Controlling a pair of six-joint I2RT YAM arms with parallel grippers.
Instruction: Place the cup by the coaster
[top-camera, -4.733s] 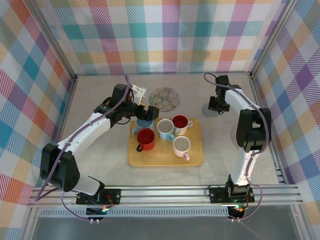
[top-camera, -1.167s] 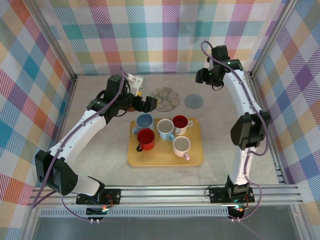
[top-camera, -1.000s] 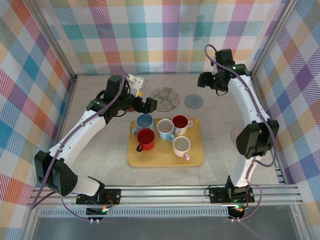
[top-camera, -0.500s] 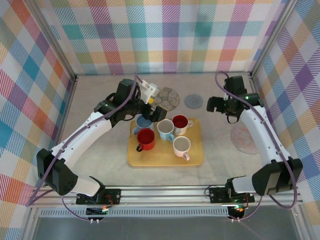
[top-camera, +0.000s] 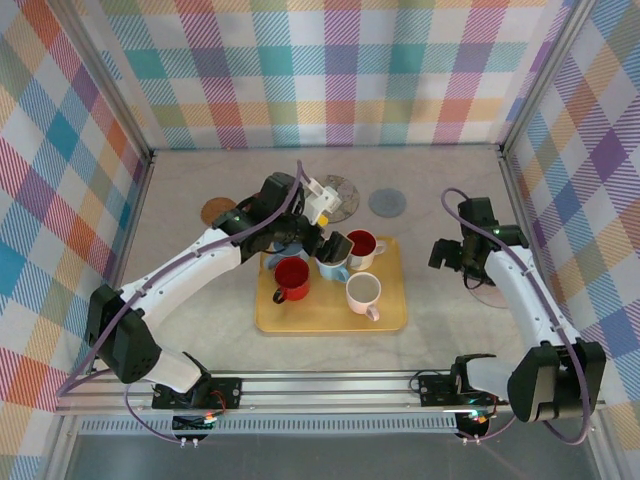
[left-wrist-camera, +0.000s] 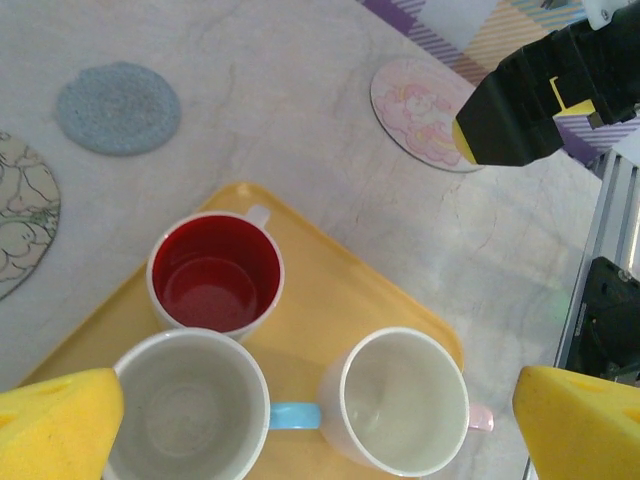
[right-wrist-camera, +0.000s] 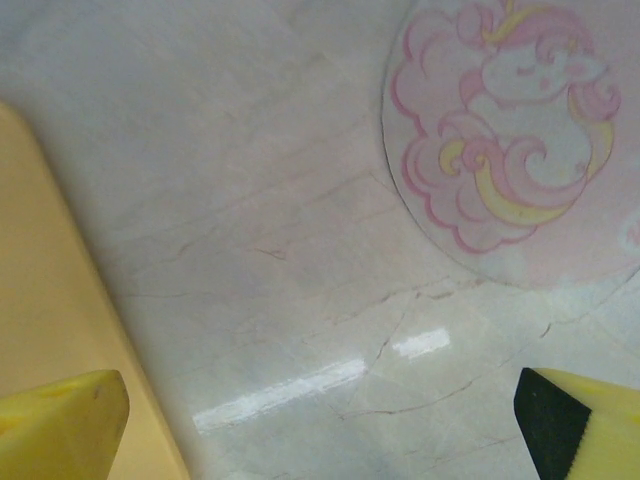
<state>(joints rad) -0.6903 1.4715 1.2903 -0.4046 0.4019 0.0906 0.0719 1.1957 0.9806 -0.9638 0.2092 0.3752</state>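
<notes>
The unicorn coaster (right-wrist-camera: 530, 130) lies clear of the yellow tray, so the robot's right gripper should keep going, open, to the unicorn coaster's near edge (right-wrist-camera: 425, 236) and close across that edge.
Several cups stand on the yellow tray (top-camera: 392, 318): a red cup (top-camera: 291, 275), a blue cup (top-camera: 287, 246) half under my left arm, a white cup with a blue handle (left-wrist-camera: 185, 420), a white cup with a red inside (left-wrist-camera: 215, 272) and a white cup with a pink handle (left-wrist-camera: 405, 400). My left gripper (top-camera: 332, 247) hovers open above the blue-handled and pink-handled cups, holding nothing. A pink unicorn coaster (right-wrist-camera: 510, 140) lies on the table right of the tray. My right gripper (top-camera: 440, 255) hangs open and empty between tray and unicorn coaster.
A grey coaster (top-camera: 388, 203), a patterned coaster (top-camera: 338, 196) and a brown coaster (top-camera: 215, 210) lie behind the tray. The tray's edge (right-wrist-camera: 40, 300) is at the left of the right wrist view. Plaid walls enclose the table on three sides.
My left gripper moved right and nearer, from behind the tray to above its cups. My right arm swung up from the grey coaster towards the pink coaster at the right.
</notes>
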